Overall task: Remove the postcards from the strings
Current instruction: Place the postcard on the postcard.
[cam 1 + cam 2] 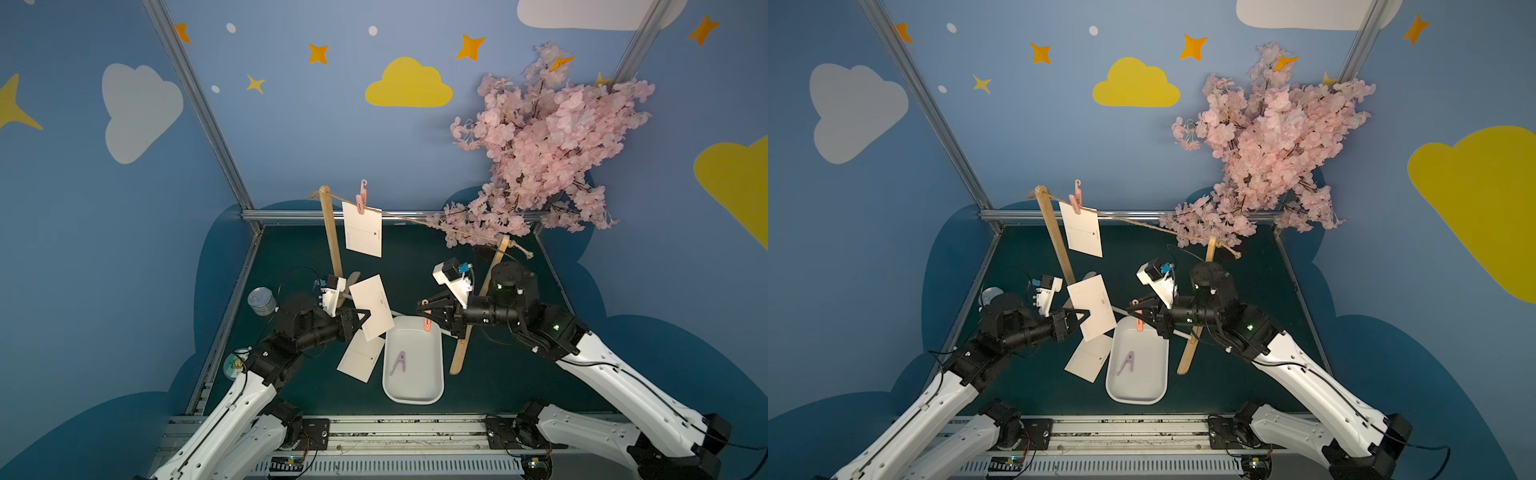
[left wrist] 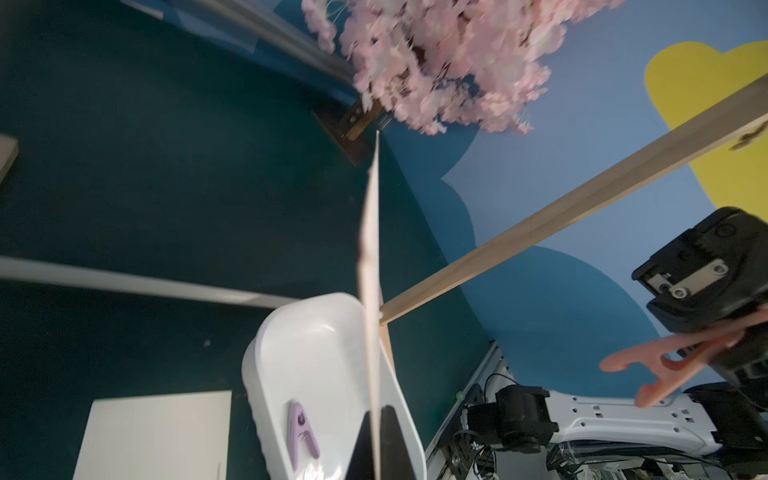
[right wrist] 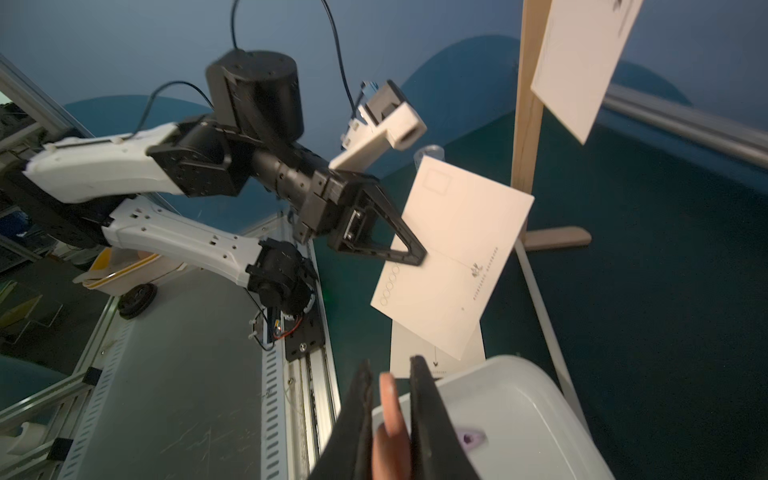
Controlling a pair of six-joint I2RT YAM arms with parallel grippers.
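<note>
The salmon clothespin (image 1: 427,323) is over the white tray, clear of the string, so my right gripper keeps lowering it and lets go just above the tray's bottom (image 1: 417,365).
One postcard (image 1: 362,230) hangs from the string (image 1: 401,217) under a pink clothespin (image 1: 361,200). My left gripper (image 1: 366,314) is shut on the edge of a second postcard (image 1: 372,307), which is held tilted in the air above the table, off the string; it shows edge-on in the left wrist view (image 2: 371,266). A third postcard (image 1: 360,358) lies flat on the green table beside the tray. My right gripper (image 3: 388,365) is shut on a salmon clothespin (image 3: 388,424) over the far end of the tray (image 3: 519,399).
The white tray (image 1: 432,365) holds a purple clothespin (image 1: 400,362). Two wooden posts (image 1: 331,237) carry the string, with a white dowel (image 2: 124,282) between their feet. A pink blossom tree (image 1: 548,137) fills the back right. A tin can (image 1: 262,301) stands at the left.
</note>
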